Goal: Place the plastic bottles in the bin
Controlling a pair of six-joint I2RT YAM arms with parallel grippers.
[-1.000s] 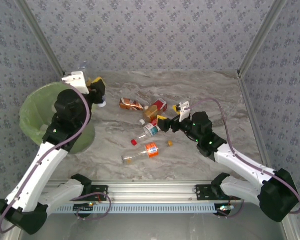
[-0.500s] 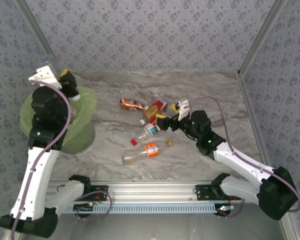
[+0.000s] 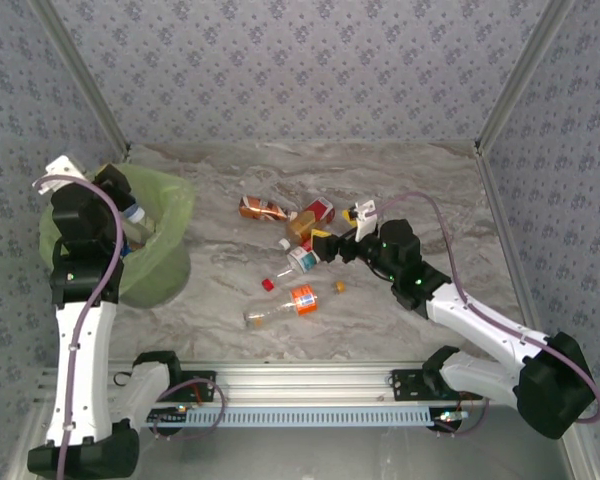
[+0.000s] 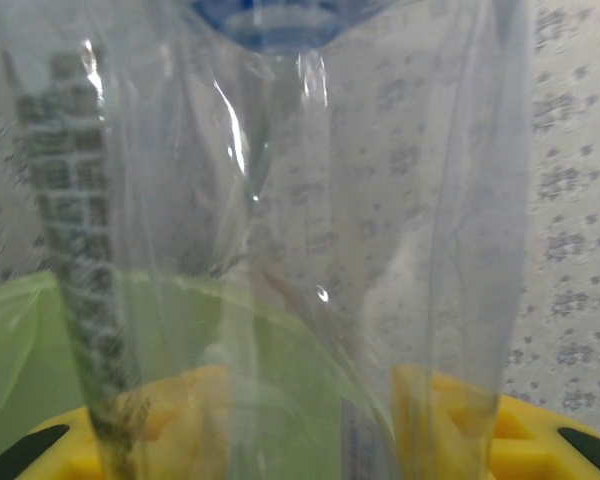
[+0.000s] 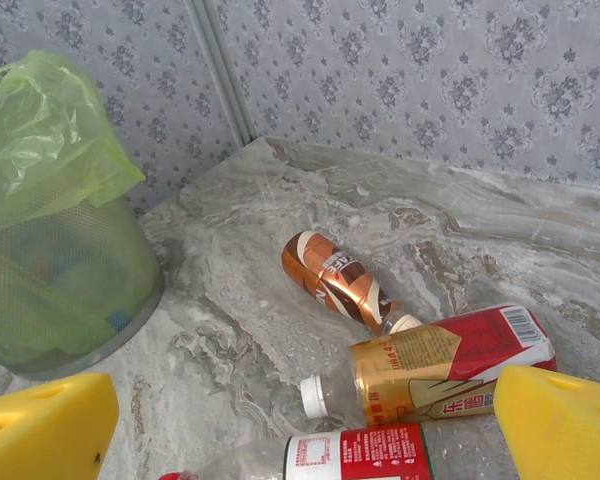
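Note:
The clear bottle is over the bin's opening and firmly between both fingers, so the robot's left gripper should keep lowering until the bottle is inside the green bag, then release it.
My left gripper hangs over the bin, shut on a clear plastic bottle with a blue cap. Its yellow fingers press on both sides of the bottle, and the green bag shows below. My right gripper is open, low over the pile of bottles. Ahead of it lie a brown bottle, a gold-and-red bottle and a red-labelled clear one. A clear bottle with an orange label lies nearer the front.
A red cap and an orange cap are on the necks of their clear bottles on the marble table. The mesh bin stands in the far left corner. Patterned walls close in the back and both sides.
My left arm has swung left from the table to above the bin, carrying the clear bottle. The right arm has barely moved.

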